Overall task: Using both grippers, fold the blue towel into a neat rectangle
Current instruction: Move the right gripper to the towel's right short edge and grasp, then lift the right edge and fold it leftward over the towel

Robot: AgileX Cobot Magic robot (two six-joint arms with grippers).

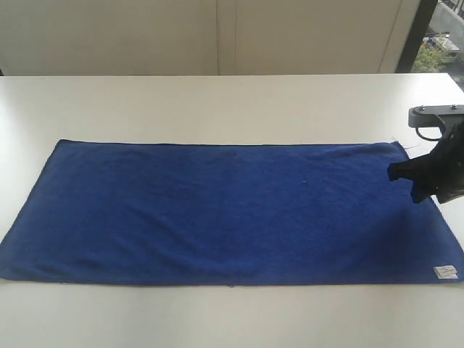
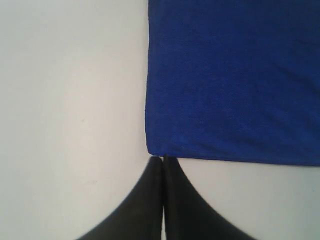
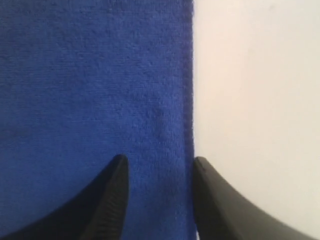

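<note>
The whole towel (image 1: 228, 214) will slide along when the robot's right gripper pulls the towel's hem, because the blue towel's opposite end (image 1: 32, 210) lies flat and loose.
The blue towel (image 1: 217, 210) lies flat and spread out on the white table (image 1: 217, 101), with a small white label (image 1: 445, 272) at its near right corner. My right gripper (image 1: 403, 177) hovers over the towel's right end. In the right wrist view this gripper (image 3: 159, 161) is open and straddles the towel's (image 3: 90, 90) side edge, one finger above cloth, the other at the hem. In the left wrist view my left gripper (image 2: 163, 159) is shut and empty, its tips just off a corner of the towel (image 2: 230, 75). The left arm does not show in the exterior view.
The table's far edge meets a pale wall (image 1: 217, 36). A window (image 1: 442, 43) shows at the top right. Bare tabletop runs all around the towel.
</note>
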